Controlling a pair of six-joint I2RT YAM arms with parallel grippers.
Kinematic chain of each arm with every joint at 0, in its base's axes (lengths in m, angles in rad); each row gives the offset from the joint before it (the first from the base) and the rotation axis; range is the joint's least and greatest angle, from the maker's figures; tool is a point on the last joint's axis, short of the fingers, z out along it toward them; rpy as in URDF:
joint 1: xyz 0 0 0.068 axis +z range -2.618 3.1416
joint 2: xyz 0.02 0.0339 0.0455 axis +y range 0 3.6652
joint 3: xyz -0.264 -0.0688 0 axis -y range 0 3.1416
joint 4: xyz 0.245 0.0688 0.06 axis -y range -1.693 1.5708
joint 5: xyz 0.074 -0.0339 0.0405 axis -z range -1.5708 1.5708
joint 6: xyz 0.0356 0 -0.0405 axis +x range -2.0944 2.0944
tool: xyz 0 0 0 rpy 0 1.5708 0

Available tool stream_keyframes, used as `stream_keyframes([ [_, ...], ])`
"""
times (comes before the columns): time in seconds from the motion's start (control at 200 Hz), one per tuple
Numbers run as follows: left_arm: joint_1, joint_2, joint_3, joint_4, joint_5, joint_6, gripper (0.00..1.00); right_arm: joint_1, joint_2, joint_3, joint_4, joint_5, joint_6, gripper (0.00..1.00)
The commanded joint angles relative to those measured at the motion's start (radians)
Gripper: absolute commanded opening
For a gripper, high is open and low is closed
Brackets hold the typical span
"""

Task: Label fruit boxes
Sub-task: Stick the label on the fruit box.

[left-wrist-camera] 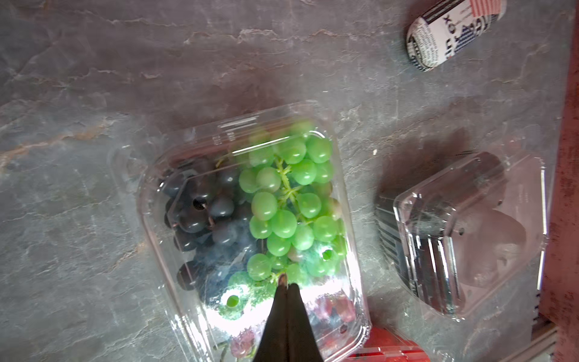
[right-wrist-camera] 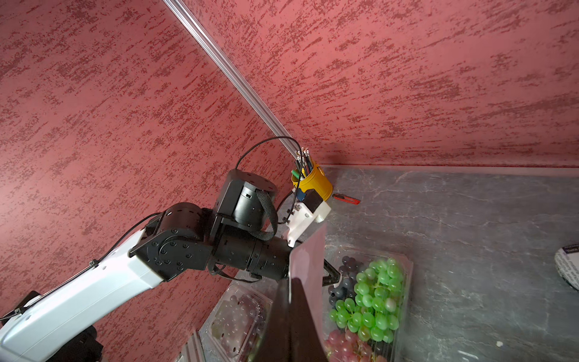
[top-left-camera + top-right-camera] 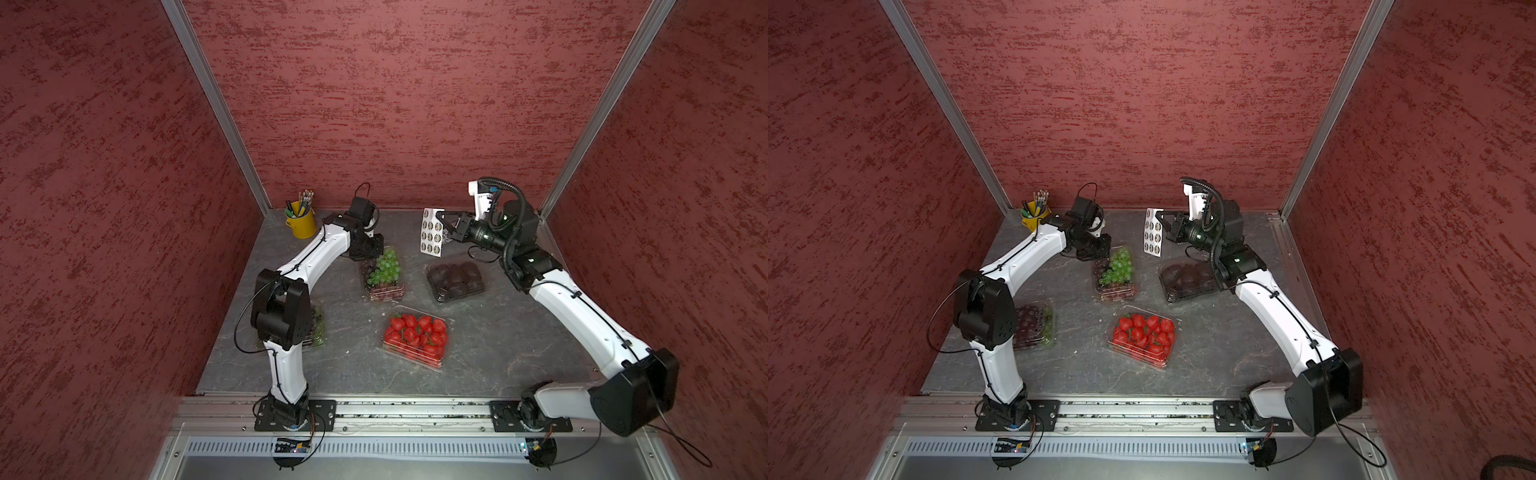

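The small sticker (image 1: 282,279) in the left gripper's fingers hangs above the clear top of the grape box's closed lid (image 1: 284,263), so the robot should keep lowering it until it touches, then let go.
Several clear fruit boxes lie on the grey table: green and purple grapes (image 3: 382,272) (image 1: 282,203), dark round fruit (image 3: 455,280) (image 1: 463,225), strawberries (image 3: 415,334) (image 3: 1144,334), and dark grapes (image 3: 1034,324) half hidden under my left elbow. My left gripper (image 1: 286,283) (image 3: 372,249) is shut, tips down at the far end of the grape box's lid. A small brownish bit shows at its tips; I cannot tell if it is held. My right gripper (image 3: 440,216) (image 2: 291,282) is shut on the top corner of the white sticker sheet (image 3: 432,232) (image 3: 1152,235), which hangs upright above the table.
A yellow pencil cup (image 3: 302,222) (image 2: 313,185) stands in the far left corner, with a red cutter (image 2: 346,199) beside it. A printed roll (image 1: 448,34) lies near the back wall behind the sheet. Red walls enclose three sides; a metal rail (image 3: 374,409) runs along the front.
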Motion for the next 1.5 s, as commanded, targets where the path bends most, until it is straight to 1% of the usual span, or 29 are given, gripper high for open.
stream_keyframes([
  [0.0, -0.007, 0.029, 0.023, -0.022, -0.020, 0.016, 0.00, -0.005, -0.007, -0.006, 0.014, 0.003, -0.004, 0.00],
  [0.516, -0.020, 0.087, 0.017, -0.011, -0.007, 0.005, 0.00, -0.007, -0.008, -0.015, 0.020, -0.002, 0.004, 0.00],
  [0.897, -0.031, 0.098, 0.016, -0.002, 0.017, -0.003, 0.00, -0.007, -0.011, -0.027, 0.027, -0.002, 0.009, 0.00],
  [1.167, -0.035, 0.097, -0.004, 0.012, 0.053, -0.010, 0.18, -0.007, -0.013, -0.029, 0.030, -0.006, 0.016, 0.00],
  [1.292, -0.034, 0.096, -0.015, 0.022, 0.074, -0.016, 0.20, -0.006, -0.015, -0.031, 0.030, -0.006, 0.016, 0.00],
  [1.493, -0.035, 0.087, -0.032, 0.054, 0.120, -0.030, 0.20, -0.007, -0.020, -0.037, 0.031, -0.004, 0.020, 0.00],
])
